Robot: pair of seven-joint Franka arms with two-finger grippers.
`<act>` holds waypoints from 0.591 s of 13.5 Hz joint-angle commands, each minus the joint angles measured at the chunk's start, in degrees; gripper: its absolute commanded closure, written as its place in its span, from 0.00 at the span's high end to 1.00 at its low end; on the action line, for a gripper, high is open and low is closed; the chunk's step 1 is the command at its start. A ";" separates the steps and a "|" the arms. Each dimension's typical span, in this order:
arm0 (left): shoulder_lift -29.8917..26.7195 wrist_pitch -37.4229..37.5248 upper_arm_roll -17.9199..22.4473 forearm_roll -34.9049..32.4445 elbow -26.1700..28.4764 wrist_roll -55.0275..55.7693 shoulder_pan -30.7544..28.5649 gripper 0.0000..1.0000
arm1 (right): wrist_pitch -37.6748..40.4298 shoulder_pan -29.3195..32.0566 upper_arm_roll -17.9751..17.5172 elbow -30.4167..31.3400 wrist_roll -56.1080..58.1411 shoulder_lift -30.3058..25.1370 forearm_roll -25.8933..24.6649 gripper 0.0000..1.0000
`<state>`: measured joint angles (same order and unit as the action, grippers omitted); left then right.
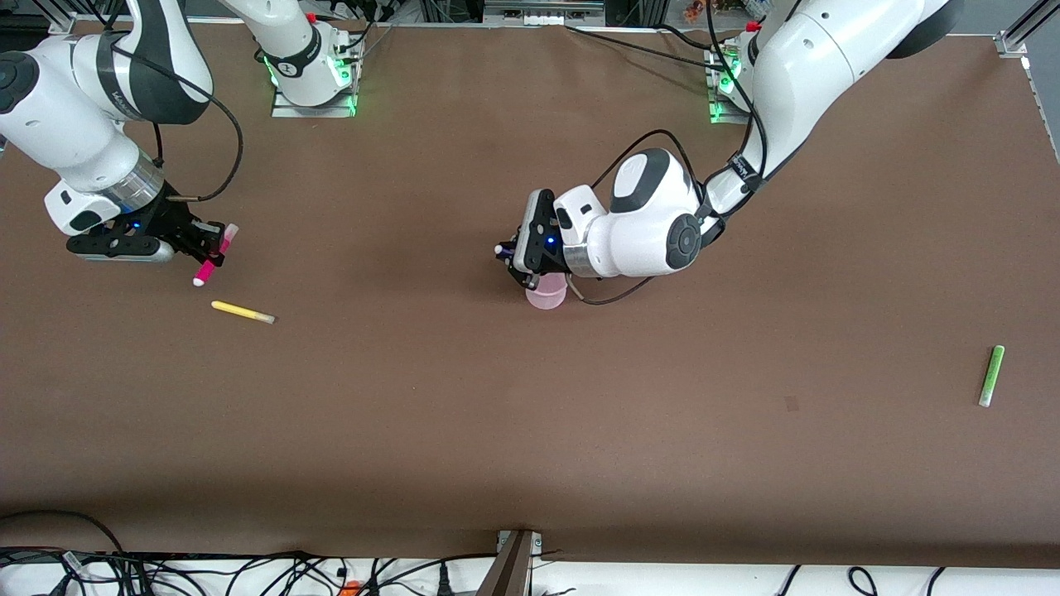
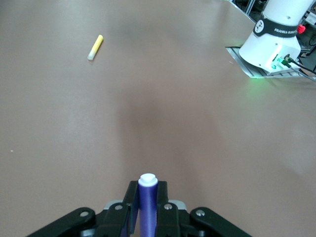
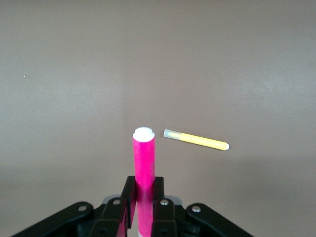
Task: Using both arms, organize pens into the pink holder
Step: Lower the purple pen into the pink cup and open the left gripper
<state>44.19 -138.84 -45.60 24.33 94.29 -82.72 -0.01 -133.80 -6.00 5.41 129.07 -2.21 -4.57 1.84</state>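
Observation:
I should release the purple pen [image 2: 148,205] inside the pink holder [image 1: 546,293] and back off before my right gripper brings the magenta pen, because my left gripper blocks the holder.
The pink holder [image 1: 547,294] stands near the table's middle, partly hidden under my left wrist. My left gripper [image 1: 505,251] is shut on the purple pen [image 2: 147,202], held tilted just above and beside the holder's rim. My right gripper [image 1: 212,248] is shut on the magenta pen [image 1: 214,257] and holds it tilted above the table at the right arm's end; the pen also shows in the right wrist view [image 3: 143,163]. The yellow pen [image 1: 242,312] lies flat below it, nearer the front camera. The lime green pen [image 1: 991,376] lies flat at the left arm's end.
The arm bases [image 1: 313,70] with green lights stand along the table's back edge. Cables [image 1: 248,571] run along the front edge by a dark bracket [image 1: 509,563]. The brown table [image 1: 530,430] is bare between the holder and the front edge.

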 commanded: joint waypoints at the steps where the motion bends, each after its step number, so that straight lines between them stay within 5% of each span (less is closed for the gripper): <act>1: 0.37 -0.11 -0.71 1.86 0.46 -4.72 -1.21 1.00 | 0.12 0.02 0.04 0.83 0.28 -1.06 -0.26 0.00; 5: -1.90 6.71 -1.07 2.03 -0.86 -1.42 -2.35 1.00 | 0.12 0.02 -0.05 0.92 -0.16 -0.97 -0.26 0.00; 8: -6.64 20.06 -0.72 1.34 -3.49 16.47 -4.29 1.00 | -0.14 -0.07 -2.41 -0.22 -1.91 -1.32 -0.17 0.00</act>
<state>42.36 -126.15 -46.45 24.71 91.58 -75.44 -2.78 -134.03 -6.03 4.95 129.17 -2.29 -4.58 1.84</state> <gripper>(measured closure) 0.057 0.824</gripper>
